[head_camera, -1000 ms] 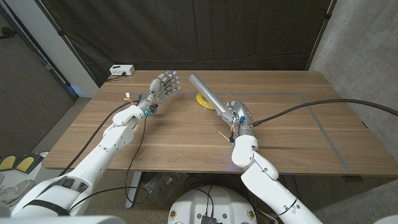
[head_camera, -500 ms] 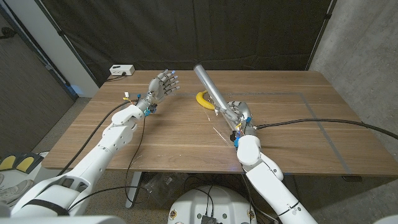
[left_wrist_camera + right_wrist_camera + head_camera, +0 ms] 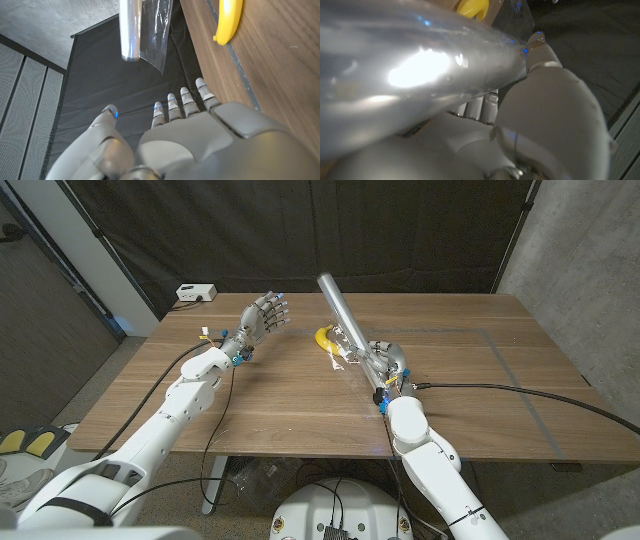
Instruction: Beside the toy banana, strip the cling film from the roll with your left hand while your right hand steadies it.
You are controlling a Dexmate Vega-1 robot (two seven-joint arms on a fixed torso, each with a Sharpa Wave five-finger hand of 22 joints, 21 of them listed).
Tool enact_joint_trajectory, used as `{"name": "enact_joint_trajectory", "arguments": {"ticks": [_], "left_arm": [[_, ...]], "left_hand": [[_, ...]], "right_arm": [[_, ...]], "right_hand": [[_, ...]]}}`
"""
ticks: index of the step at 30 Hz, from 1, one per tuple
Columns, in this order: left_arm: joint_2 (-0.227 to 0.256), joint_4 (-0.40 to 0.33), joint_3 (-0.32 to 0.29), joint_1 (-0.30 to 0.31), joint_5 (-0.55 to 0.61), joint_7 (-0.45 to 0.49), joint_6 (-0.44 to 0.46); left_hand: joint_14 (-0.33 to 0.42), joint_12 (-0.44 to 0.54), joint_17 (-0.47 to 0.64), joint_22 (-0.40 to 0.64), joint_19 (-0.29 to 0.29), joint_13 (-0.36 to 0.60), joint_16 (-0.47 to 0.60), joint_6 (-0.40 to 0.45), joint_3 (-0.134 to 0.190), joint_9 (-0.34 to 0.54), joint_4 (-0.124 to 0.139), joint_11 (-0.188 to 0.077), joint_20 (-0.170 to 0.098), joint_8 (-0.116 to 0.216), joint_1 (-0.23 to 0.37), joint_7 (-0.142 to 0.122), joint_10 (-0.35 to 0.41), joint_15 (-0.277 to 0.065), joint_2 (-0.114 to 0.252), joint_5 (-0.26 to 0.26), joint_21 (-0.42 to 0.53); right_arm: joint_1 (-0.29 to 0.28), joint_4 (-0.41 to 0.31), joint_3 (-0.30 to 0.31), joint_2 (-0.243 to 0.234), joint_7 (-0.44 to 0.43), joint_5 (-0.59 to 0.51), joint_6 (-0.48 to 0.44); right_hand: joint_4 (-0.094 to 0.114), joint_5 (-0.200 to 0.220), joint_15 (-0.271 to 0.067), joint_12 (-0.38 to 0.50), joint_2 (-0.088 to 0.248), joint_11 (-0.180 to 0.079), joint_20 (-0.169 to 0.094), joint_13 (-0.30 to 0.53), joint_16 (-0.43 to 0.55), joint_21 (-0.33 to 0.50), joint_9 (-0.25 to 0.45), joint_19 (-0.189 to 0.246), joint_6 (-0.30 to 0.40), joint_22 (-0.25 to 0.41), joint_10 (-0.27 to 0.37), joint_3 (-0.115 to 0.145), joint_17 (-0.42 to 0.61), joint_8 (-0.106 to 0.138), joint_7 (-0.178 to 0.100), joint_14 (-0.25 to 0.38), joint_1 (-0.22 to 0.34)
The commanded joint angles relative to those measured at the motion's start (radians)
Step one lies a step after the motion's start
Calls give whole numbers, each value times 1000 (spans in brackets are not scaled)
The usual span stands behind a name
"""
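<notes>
A loose flap of clear film (image 3: 156, 35) is hanging from the roll (image 3: 130, 31). The cling film will unroll into a wide sheet, still attached, when I pull.
My right hand (image 3: 376, 360) grips the lower part of a shiny cling film roll (image 3: 338, 313) and holds it tilted up off the table, its free end pointing to the far left. The right wrist view has the roll (image 3: 410, 75) lying across the fingers (image 3: 555, 90). A loose flap of clear film (image 3: 155, 30) hangs from the roll (image 3: 131, 27) in the left wrist view. The yellow toy banana (image 3: 324, 341) lies on the table just left of the roll. My left hand (image 3: 262, 316) is raised with its fingers spread, left of the roll and apart from it, holding nothing.
A white power box (image 3: 196, 293) sits at the far left corner of the wooden table (image 3: 480, 380). A dark tape line (image 3: 520, 385) marks the right part of the tabletop. Black cables trail from both wrists. A dark curtain hangs behind the table.
My right hand has swung the roll up, more upright and slightly to the right, so it now is just to the right of the banana. The left hand has stayed almost where it was.
</notes>
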Motion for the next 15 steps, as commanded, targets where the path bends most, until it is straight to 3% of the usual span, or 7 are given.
{"name": "enact_joint_trajectory", "arguments": {"ticks": [1, 15], "left_arm": [[-9, 17, 5, -10, 2, 2, -7], [-18, 41, 22, -28, 14, -6, -23]], "left_hand": [[1, -2, 3, 2, -2, 2, -3, -7, 5, 3, -10, -1, 4, 1, 6, 0, -4, -1, 1, 5, -3], [1, -2, 3, 2, -3, 2, -2, -12, 5, 3, -18, -1, 3, 1, 17, -1, -6, -2, -4, 6, -6]], "right_arm": [[11, 48, 59, 42, 119, 129, 104], [13, 106, 127, 118, 309, 308, 199]], "right_hand": [[0, 8, -161, 4, 135, -168, -122, 5, 5, 12, 4, 11, 149, 0, 175, 19, 5, 11, -144, 130, 126], [2, 11, -159, -4, 129, -166, -122, 14, -1, 23, 13, 12, 135, -16, 168, 22, 12, 10, -145, 125, 120]]}}
